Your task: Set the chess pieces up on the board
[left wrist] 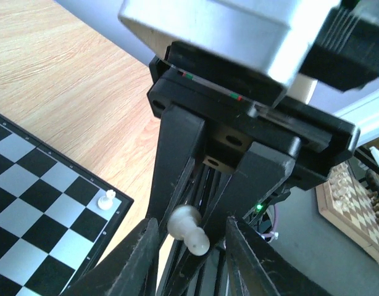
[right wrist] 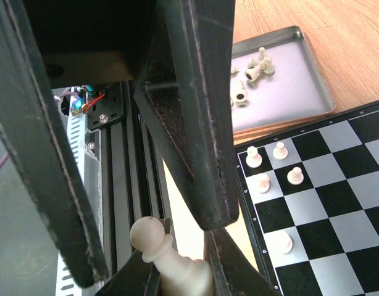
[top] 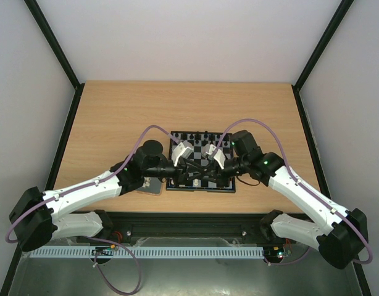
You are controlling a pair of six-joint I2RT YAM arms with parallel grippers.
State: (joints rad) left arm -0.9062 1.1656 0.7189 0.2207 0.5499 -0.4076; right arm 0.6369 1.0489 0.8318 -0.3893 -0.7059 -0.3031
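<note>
My right gripper covers the cream pawn's base (right wrist: 187, 279), which has to stand on the board. Next, my left gripper takes the pawn's head (right wrist: 146, 234) before my right gripper opens.
The board (top: 202, 180) lies at the table's near middle, and both grippers meet tip to tip just above it. My right gripper (right wrist: 184, 259) is shut on the base of a cream pawn (right wrist: 154, 240). The pawn's head sticks out between the fingers of my left gripper (left wrist: 191, 222), which is open with a gap on each side of the pawn (left wrist: 188, 229). Several white chess pieces (right wrist: 280, 150) stand on the board's corner squares (right wrist: 337, 209). One more white piece (left wrist: 107, 200) stands on another corner square.
A dark-grey tray (right wrist: 300, 92) with several loose white pieces (right wrist: 257, 68) lies just left of the board, under my left arm (top: 151, 186). Black pieces (top: 205, 134) line the board's far row. A wooden chess set (left wrist: 356, 203) shows beyond the table.
</note>
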